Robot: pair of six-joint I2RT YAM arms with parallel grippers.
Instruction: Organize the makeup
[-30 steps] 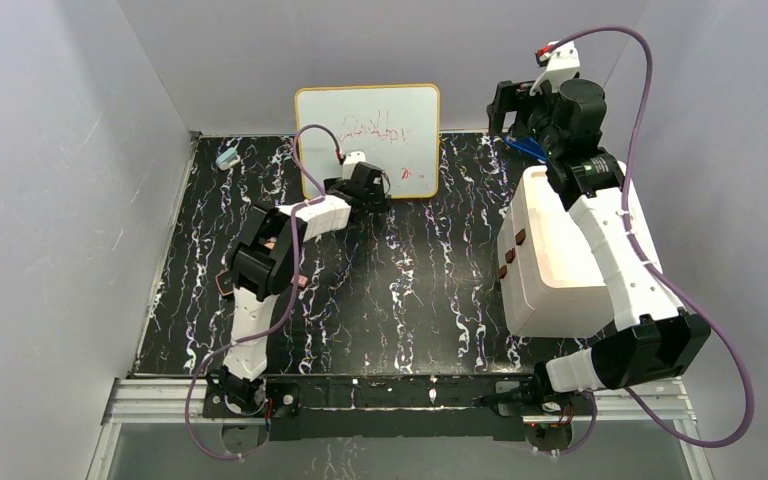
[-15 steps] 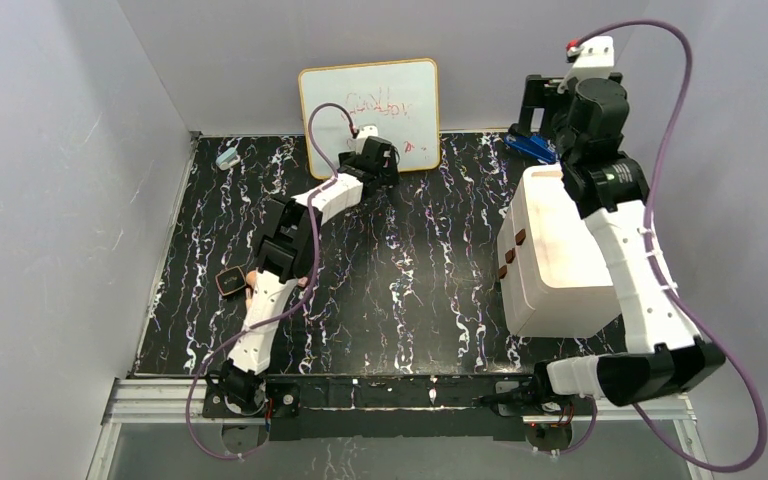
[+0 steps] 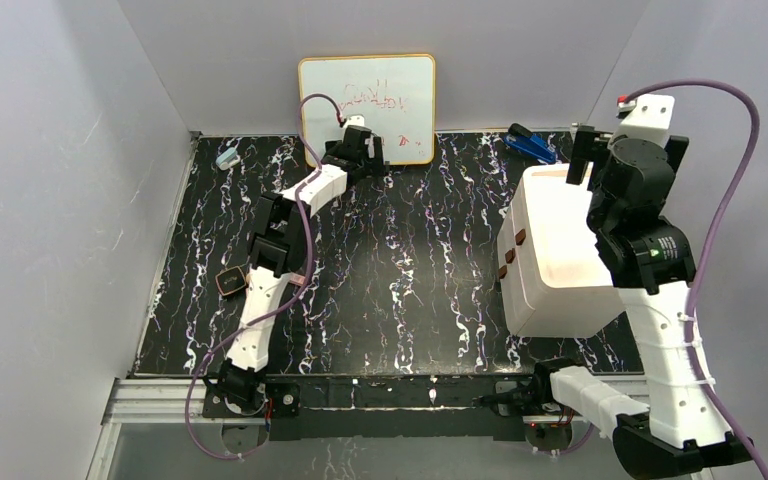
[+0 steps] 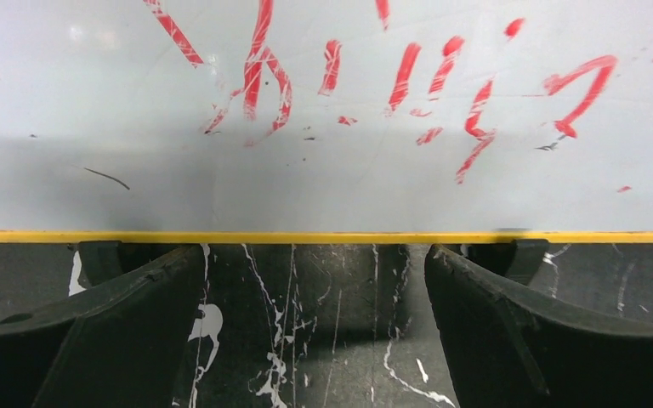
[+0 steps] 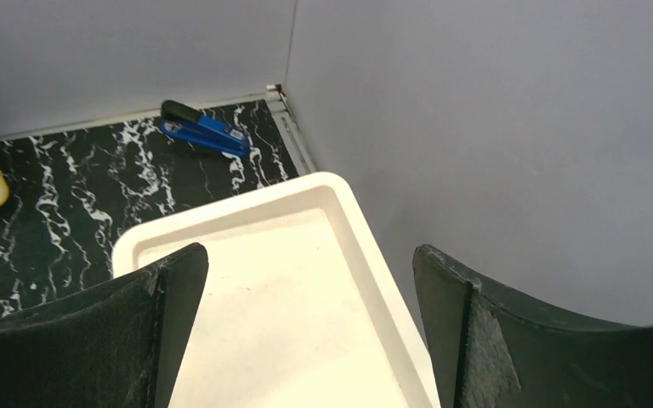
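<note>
The white tray box (image 3: 558, 225) is far from the dark compact. My right gripper should grab the box's wall-side rim (image 5: 374, 280) and move the box toward the whiteboard.
A dark square compact (image 3: 230, 281) lies on the black marbled table at the left, beside my left arm. The other makeup is hidden or out of view. My left gripper (image 3: 365, 150) is open and empty, low over the table, right at the bottom edge of the whiteboard (image 3: 368, 105). In the left wrist view the gripper (image 4: 313, 255) faces the board's yellow frame (image 4: 323, 237). My right gripper (image 3: 585, 155) is open and empty above the far end of the white tray box (image 3: 550, 290). In the right wrist view it (image 5: 309, 255) hovers over the tray (image 5: 247, 212).
A blue stapler (image 3: 530, 144) lies at the back right; it also shows in the right wrist view (image 5: 204, 129). A small pale-blue object (image 3: 226, 157) sits at the back left. Small brown tabs (image 3: 510, 255) are on the tray box's left side. Grey walls enclose the table.
My left arm reached further back and the whiteboard moved back toward the wall. My right arm swung right and toward me, from the back corner to above the tray.
</note>
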